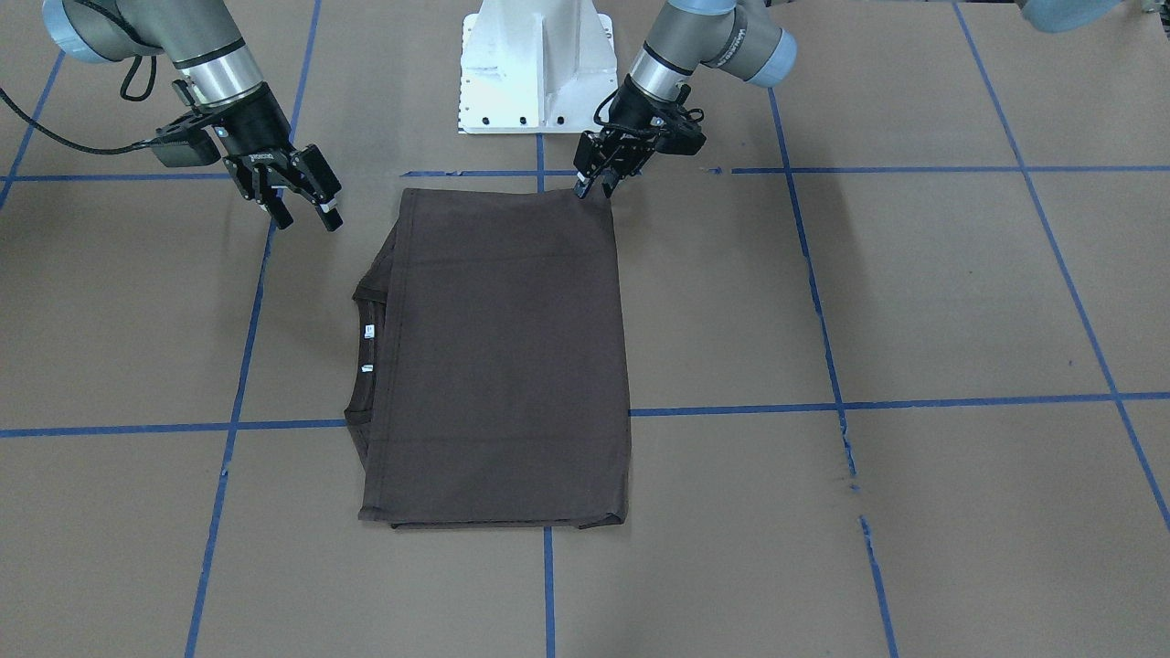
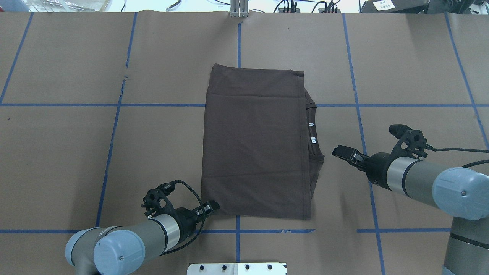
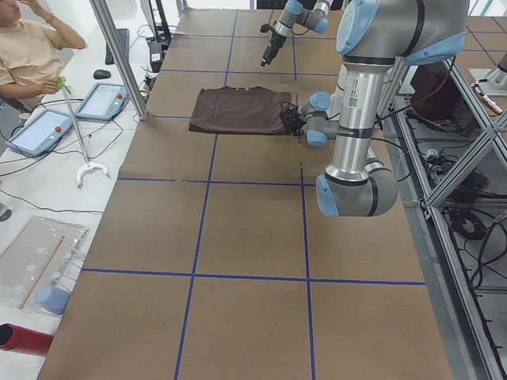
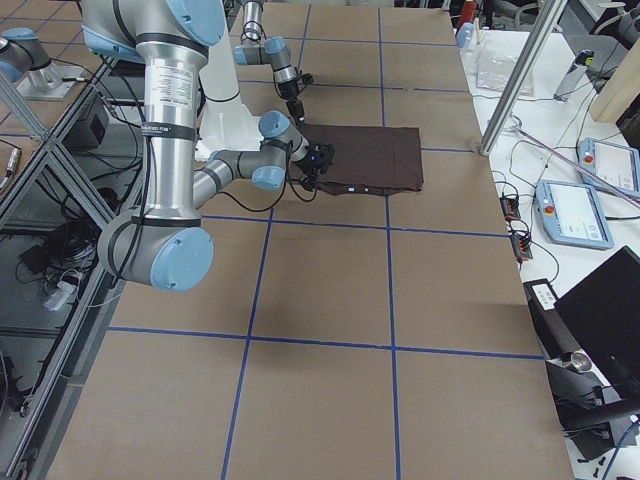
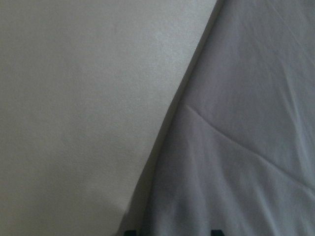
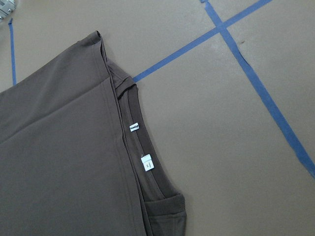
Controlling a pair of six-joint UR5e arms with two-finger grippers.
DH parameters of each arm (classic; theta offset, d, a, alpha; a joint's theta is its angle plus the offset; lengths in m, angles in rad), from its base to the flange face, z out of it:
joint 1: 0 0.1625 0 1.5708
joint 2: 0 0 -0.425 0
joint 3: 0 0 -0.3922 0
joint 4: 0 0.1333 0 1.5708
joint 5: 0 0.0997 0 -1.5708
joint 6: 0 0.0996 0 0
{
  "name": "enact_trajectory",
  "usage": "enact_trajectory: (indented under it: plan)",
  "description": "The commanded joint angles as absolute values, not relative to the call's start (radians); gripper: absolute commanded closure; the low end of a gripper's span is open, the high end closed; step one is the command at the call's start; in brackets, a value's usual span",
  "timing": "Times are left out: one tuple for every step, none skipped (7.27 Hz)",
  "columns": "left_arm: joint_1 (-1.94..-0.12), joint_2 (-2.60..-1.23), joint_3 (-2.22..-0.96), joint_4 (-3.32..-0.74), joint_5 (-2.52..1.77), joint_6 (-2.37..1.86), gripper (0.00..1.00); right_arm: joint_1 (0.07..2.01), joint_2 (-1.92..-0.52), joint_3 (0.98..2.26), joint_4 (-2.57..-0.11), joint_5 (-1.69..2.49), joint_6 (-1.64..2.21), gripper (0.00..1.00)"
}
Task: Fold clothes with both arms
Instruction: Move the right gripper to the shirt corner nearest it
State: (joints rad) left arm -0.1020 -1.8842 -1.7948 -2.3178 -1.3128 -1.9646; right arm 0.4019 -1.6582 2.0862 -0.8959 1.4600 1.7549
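Observation:
My right gripper should pinch the T-shirt's free collar-side corner (image 1: 411,197) before the fold, as my left gripper is at only one corner of the T-shirt's base-side edge (image 1: 598,206).
The dark brown T-shirt (image 1: 507,356) lies flat on the table, folded into a tall rectangle, with its collar and white neck tags (image 1: 367,331) showing along one long side. My left gripper (image 1: 592,187) is low at the shirt's corner nearest the robot base, fingers slightly apart. The left wrist view shows only the shirt's edge (image 5: 246,123) close up. My right gripper (image 1: 306,217) is open and empty, above the table beside the collar side. The shirt also shows in the overhead view (image 2: 256,145). The right wrist view shows the collar and tags (image 6: 146,162).
The white robot base (image 1: 535,64) stands just behind the shirt. Blue tape lines (image 1: 823,320) grid the brown table cover. An operator (image 3: 32,47) sits beyond the far edge, by a metal post (image 3: 119,59) and tablets (image 3: 40,131).

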Motion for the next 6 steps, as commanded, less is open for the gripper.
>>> enact_trajectory:
  plan:
    - [-0.101,-1.887,-1.789,-2.318,-1.313,-1.964,0.56,0.402,-1.658,2.086,-0.896,1.46,1.755,0.0]
    - [-0.101,-1.888,-1.787,-2.318,-1.313,-1.959,0.55,0.402,-1.658,2.086,-0.896,1.46,1.755,0.0]
    - [-0.101,-1.888,-1.787,-2.318,-1.313,-1.959,0.55,0.402,-1.657,2.086,-0.896,1.46,1.753,0.0]
    - [-0.101,-1.888,-1.787,-2.318,-1.313,-1.959,0.56,0.402,-1.657,2.086,-0.896,1.46,1.755,0.0]
    - [-0.101,-1.888,-1.789,-2.318,-1.312,-1.953,0.99,0.4,-1.657,2.085,-0.896,1.46,1.755,0.0]
    - [-0.103,-1.887,-1.789,-2.318,-1.31,-1.95,1.0,0.396,-1.655,2.085,-0.896,1.459,1.755,0.0]
